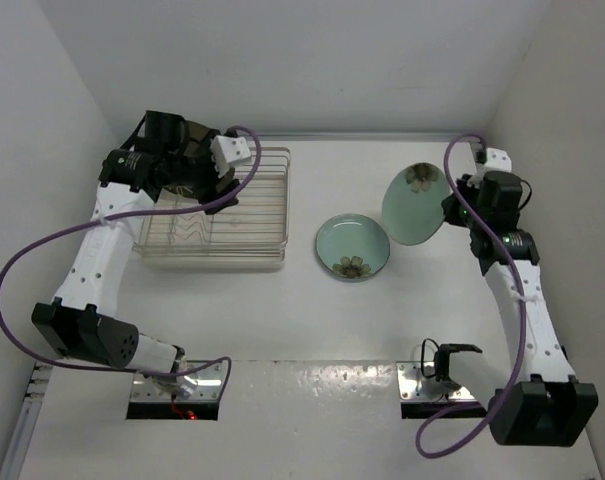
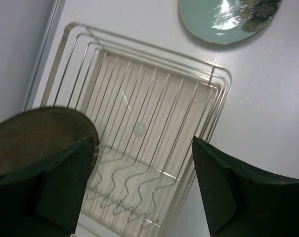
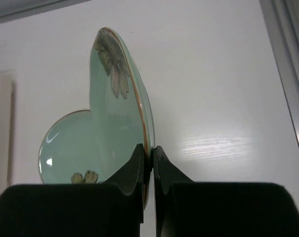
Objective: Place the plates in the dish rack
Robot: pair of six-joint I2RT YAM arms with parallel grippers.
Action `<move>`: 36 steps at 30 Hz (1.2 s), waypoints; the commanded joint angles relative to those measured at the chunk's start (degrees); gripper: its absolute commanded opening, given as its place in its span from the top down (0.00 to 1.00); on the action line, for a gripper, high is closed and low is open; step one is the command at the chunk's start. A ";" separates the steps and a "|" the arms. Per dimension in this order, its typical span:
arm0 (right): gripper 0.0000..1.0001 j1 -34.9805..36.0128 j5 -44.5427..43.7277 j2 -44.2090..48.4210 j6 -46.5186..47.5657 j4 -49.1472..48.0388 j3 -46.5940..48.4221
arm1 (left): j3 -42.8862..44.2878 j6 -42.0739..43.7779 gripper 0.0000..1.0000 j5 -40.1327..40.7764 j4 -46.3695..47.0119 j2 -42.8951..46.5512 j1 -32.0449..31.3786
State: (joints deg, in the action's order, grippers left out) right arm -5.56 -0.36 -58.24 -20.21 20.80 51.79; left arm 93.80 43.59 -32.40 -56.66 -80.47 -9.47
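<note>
The mint-green plate (image 1: 410,208) is in my right gripper, far from the dish rack, so next I hand it to my left gripper, which hovers over the rack (image 1: 252,200).
The silver wire dish rack (image 1: 244,243) stands at the far left. My left gripper (image 1: 195,170) hovers over its far left part, open and empty (image 2: 143,148). The dark brown plate (image 2: 35,136) is in the rack's left end, just behind my left finger; the arm hides it in the top view. My right gripper (image 1: 452,205) is shut on the rim of a mint-green plate (image 1: 412,205) with a flower mark, holding it on edge above the table (image 3: 117,98). The other mint-green plate (image 1: 353,246), also flower-marked, lies flat on the table between the rack and the held plate.
White walls close in the table on the left, far and right sides. The flat mint plate shows in the left wrist view (image 2: 228,19) past the rack's rim (image 2: 223,74), and behind the held plate in the right wrist view (image 3: 65,148).
</note>
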 commanded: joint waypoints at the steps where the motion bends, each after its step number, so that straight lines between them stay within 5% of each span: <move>1: 1.00 9.03 7.65 0.06 7.36 -4.89 8.49 | 3.58 7.80 0.16 -6.08 -2.22 -1.71 -3.61; 12: 1.00 37.08 9.33 -8.46 11.50 -12.27 14.65 | 14.30 8.80 0.11 -13.74 -0.30 -14.62 -15.74; 23: 1.00 43.80 6.07 -10.75 13.97 -18.77 14.83 | 9.91 15.91 0.17 -18.49 -9.86 -16.30 -20.05; 26: 1.00 44.15 6.34 -10.32 14.32 -19.92 14.22 | 7.02 15.21 0.28 -18.49 -8.21 -16.30 -20.76; 29: 1.00 44.59 6.60 -9.62 14.32 -21.92 13.34 | 5.35 13.19 0.51 -18.49 -5.49 -16.83 -20.76; 33: 1.00 44.59 6.34 -8.12 14.49 -21.77 12.72 | 7.44 11.08 0.98 -17.96 -4.95 -16.83 -20.76; 36: 1.00 44.76 5.46 -7.07 14.32 -21.94 11.50 | 10.43 10.28 1.00 -16.56 -4.43 -16.31 -20.76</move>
State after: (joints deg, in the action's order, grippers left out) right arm 39.55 6.83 -69.82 -4.01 13.58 61.82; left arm 100.92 54.89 -47.57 -60.73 -97.95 -29.39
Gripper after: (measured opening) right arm 0.046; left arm 0.029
